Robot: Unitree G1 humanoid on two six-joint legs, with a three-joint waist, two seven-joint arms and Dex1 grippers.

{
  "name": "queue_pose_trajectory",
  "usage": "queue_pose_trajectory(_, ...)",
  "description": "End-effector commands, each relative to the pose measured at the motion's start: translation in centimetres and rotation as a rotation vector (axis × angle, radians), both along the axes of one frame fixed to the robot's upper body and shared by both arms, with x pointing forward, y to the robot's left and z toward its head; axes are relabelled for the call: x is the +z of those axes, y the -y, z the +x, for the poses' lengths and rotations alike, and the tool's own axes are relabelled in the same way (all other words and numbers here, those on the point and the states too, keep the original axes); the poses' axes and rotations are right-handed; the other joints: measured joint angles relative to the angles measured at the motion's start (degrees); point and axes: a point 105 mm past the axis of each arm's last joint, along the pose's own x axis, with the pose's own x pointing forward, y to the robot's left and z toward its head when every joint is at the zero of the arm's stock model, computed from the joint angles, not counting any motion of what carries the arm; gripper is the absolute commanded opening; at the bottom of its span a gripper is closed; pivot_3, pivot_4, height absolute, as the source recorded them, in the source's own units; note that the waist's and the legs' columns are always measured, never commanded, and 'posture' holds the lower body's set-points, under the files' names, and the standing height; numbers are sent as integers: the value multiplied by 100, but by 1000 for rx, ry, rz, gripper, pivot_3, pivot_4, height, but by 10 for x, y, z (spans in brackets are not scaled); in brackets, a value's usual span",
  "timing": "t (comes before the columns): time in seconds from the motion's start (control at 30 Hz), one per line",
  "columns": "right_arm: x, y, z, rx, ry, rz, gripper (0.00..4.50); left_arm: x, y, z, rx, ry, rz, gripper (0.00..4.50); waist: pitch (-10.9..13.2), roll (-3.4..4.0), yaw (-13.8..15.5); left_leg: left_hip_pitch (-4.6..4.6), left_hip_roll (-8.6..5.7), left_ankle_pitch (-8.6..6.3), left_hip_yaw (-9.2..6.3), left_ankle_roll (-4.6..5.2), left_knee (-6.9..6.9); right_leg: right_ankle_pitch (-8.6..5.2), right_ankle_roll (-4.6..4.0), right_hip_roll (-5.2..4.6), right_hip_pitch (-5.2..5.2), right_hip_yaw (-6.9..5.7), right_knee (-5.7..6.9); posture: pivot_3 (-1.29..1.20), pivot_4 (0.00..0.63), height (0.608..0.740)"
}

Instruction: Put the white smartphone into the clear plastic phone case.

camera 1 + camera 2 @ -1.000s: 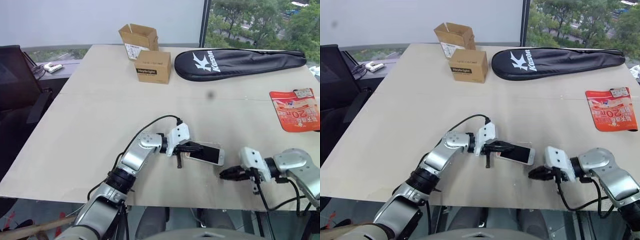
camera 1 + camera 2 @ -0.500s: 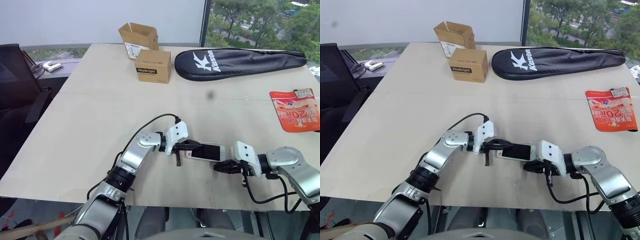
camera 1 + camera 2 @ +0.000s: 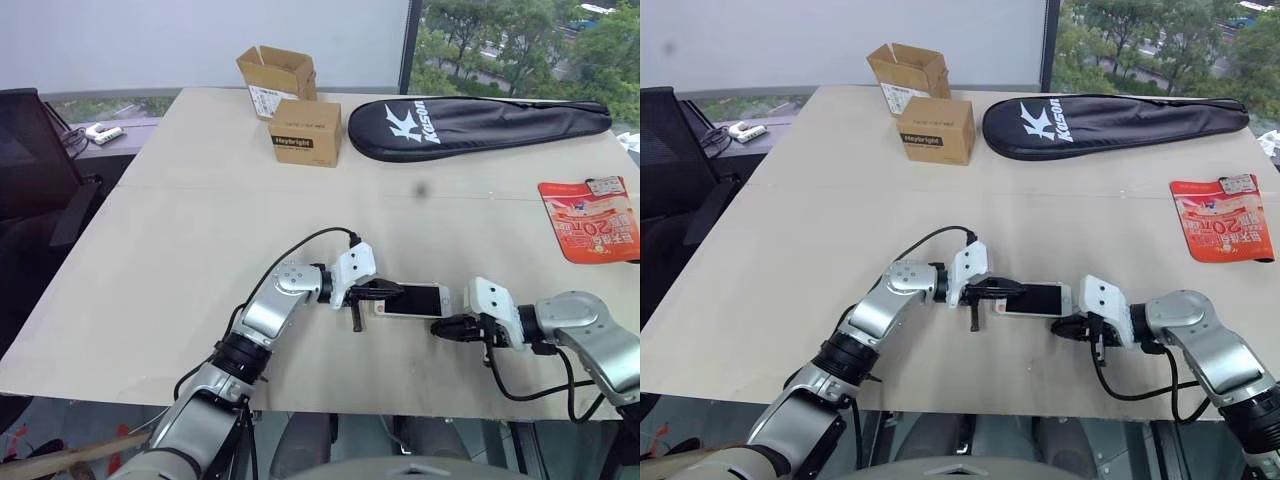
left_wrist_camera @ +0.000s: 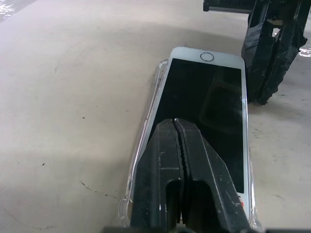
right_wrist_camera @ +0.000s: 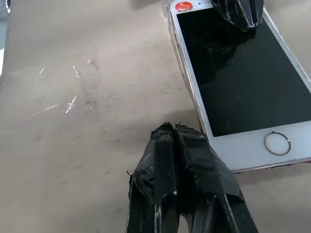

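Note:
The white smartphone's long edge (image 5: 196, 99) is beside my right gripper, so next I move back and approach the smartphone's home-button end (image 5: 274, 164) to fit that end into the case.
The white smartphone (image 3: 415, 300) lies screen up near the table's front edge. A clear plastic phone case (image 4: 149, 109) shows as a thin transparent rim along one long side of it; I cannot tell whether the phone is fully seated. My left gripper (image 3: 388, 292) is shut, and its closed tips (image 4: 177, 124) rest on the screen near the phone's left end. The right gripper (image 3: 438, 327) is shut too, its taped tips (image 5: 167, 130) on the table just beside the home-button corner, touching the phone's side edge.
Two brown cardboard boxes (image 3: 305, 132) and a black racket bag (image 3: 470, 125) lie at the far side of the table (image 3: 200, 220). An orange-red packet (image 3: 590, 220) lies at the right. The table's front edge runs close below both grippers.
My right gripper has moved in towards the phone's right end. The phone has turned slightly and now lies more level across the table. The left gripper stayed in place.

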Motion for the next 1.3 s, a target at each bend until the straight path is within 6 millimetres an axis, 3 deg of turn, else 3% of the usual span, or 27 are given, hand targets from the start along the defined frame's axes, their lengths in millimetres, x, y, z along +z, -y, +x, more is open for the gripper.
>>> queue_pose_trajectory(0.03, 38, -3, 10, -12, 76, 133, 35, -29, -12, -3, 36, -82, 90, 0, 1, 1, 0, -1, 0, 0, 0, 0, 1, 0, 0, 0, 0, 0, 0, 0, 150, 740)
queue_pose_trajectory(0.13, 65, -12, 14, -18, 110, 299, 35, -29, -13, -3, 36, -81, 91, 0, 2, 0, -9, 0, 1, 0, 1, 0, 2, 1, 1, 1, 0, 3, 1, 0, 150, 740)
queue_pose_trajectory(0.23, 72, -11, 24, -60, 154, 369, 35, -30, -12, -3, 32, -79, 94, 0, 2, -2, 2, -1, 2, 0, -4, 0, 2, 3, 1, 3, 2, -3, 1, 0, 150, 740)
queue_pose_trajectory(0.33, 60, -1, 31, -127, 146, 387, 35, -28, -10, -3, 28, -73, 92, 0, 2, -2, 18, -5, 1, 0, -6, 0, 1, 18, -15, 2, 1, -8, 1, 0, 150, 740)
queue_pose_trajectory(0.67, -15, 30, 34, -185, 70, 148, 35, -27, -13, -1, 32, -65, 97, 0, -1, 2, -1, 8, -4, 0, 7, 1, 9, 8, -6, 1, 11, 4, 4, 0, 150, 740)
queue_pose_trajectory(0.97, -32, 21, 37, -120, 116, 42, 35, -25, -15, 0, 35, -60, 104, 0, -18, -15, -63, 22, 5, 0, -3, 1, 28, 4, 1, 6, 37, 1, 4, 0, 150, 740)
queue_pose_trajectory(1.03, -21, 14, 42, -144, 139, 122, 35, -25, -16, 0, 35, -60, 106, 0, -23, -24, -80, 22, 6, 0, -4, 1, 29, 4, 1, 6, 38, 2, 4, 0, 150, 740)
queue_pose_trajectory(1.13, 13, 7, 51, -192, 177, 299, 35, -20, -18, 2, 43, -49, 89, 0, -21, -23, -129, 21, 12, 0, -6, 0, 30, 14, -15, 7, 37, 2, 6, 0, 150, 740)
queue_pose_trajectory(1.3, 44, 22, 45, -191, 173, 327, 35, 26, -24, 11, 69, 16, -22, 0, 29, 25, -134, -3, 12, 0, -5, 1, 29, 24, -26, 4, 15, 5, 8, 0, 150, 740)
